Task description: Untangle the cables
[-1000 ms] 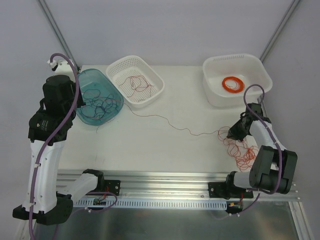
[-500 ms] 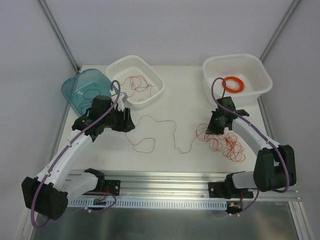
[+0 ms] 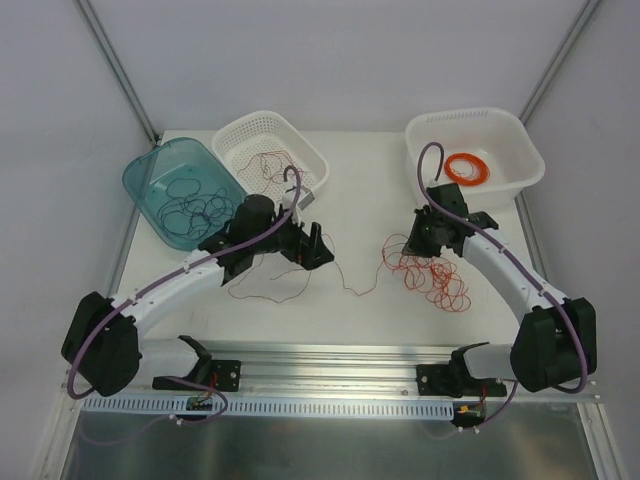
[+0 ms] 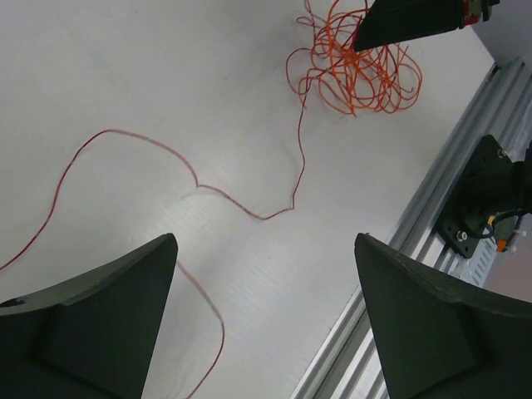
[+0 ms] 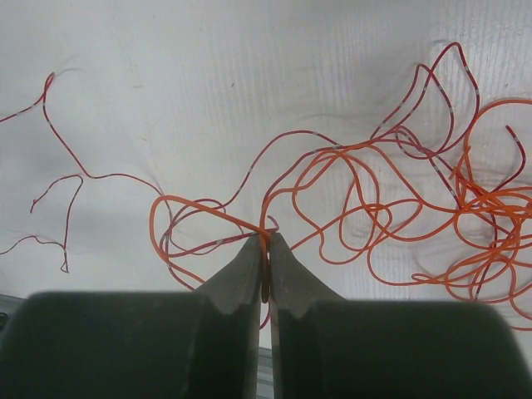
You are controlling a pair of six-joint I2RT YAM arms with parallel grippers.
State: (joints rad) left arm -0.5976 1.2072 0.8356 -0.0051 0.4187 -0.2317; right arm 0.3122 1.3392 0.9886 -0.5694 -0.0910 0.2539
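Observation:
The thin red cable (image 3: 359,294) will slide free when I pull it away, because it already trails out of the orange-red tangle (image 3: 438,280) in one long piece.
A tangle of orange-red cables (image 3: 432,278) lies on the table right of centre. My right gripper (image 3: 413,244) is at the tangle's left edge. In the right wrist view it (image 5: 266,243) is shut on one orange strand, with the rest of the tangle (image 5: 399,208) spread to the right. A single thin red cable (image 4: 249,213) trails slack across the table from the tangle toward the left. My left gripper (image 3: 318,246) hovers over this cable at mid-table. Its jaws (image 4: 264,241) stand wide open with nothing between them.
A teal bin (image 3: 150,175) at the back left holds dark cables. A white basket (image 3: 240,132) beside it holds red cables. A white tub (image 3: 520,150) at the back right holds a thick orange coil (image 3: 466,168). A metal rail (image 3: 330,355) runs along the near edge.
My left arm came down from the teal bin to mid-table and its gripper opened. The long red cable went slack. My right gripper carried the tangle leftward, still shut.

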